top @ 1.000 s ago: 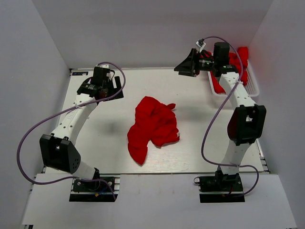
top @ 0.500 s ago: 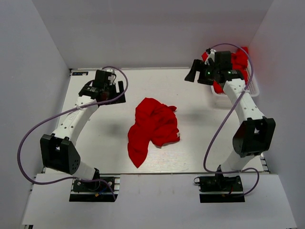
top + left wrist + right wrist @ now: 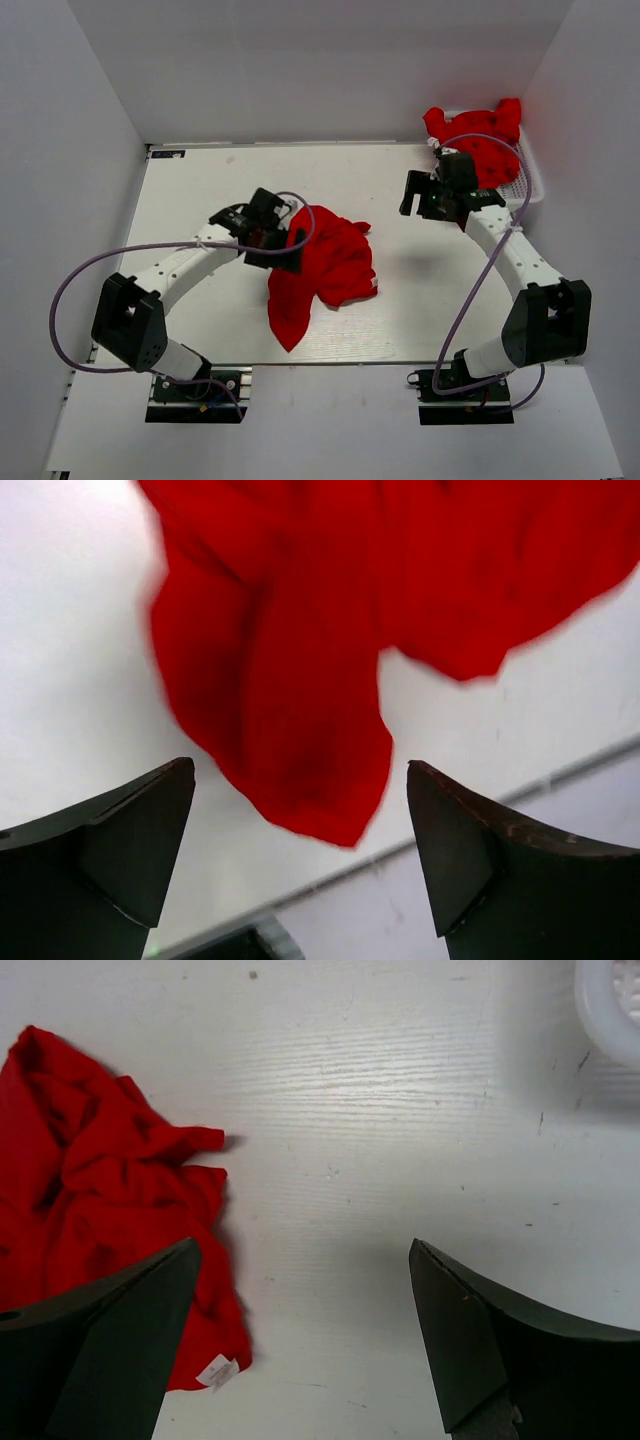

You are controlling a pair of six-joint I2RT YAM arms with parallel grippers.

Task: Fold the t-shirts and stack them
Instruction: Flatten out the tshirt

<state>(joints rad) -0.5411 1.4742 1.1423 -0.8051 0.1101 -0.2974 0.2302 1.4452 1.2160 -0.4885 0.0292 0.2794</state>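
I see loose folds [image 3: 343, 272] all over the red t-shirt [image 3: 312, 245], so it will open out into a wide sheet with an uneven bottom edge when I lift and stretch it.
One crumpled red t-shirt [image 3: 328, 262] lies in a heap mid-table, its white label [image 3: 217, 1371] at one edge. More red t-shirts [image 3: 478, 135] fill the white basket [image 3: 530, 186] at the back right. My left gripper [image 3: 283, 250] hovers open over the heap's left edge. In the left wrist view the red cloth [image 3: 290, 640] hangs down to between the open fingers [image 3: 300, 768], untouched. My right gripper [image 3: 415, 193] is open above bare table, between heap and basket. The right wrist view shows nothing between its jaws [image 3: 303, 1247], with the shirt [image 3: 100, 1180] off to their left.
Grey walls close in the white table [image 3: 200, 190] on three sides. The basket corner [image 3: 610, 1010] shows at the top right of the right wrist view. The table's near edge and a mounting plate [image 3: 230, 942] show past the left fingers.
My left arm swung from the back left to the heap's left edge. My right arm came away from the basket, toward the near side and slightly right. Both grippers stayed open.
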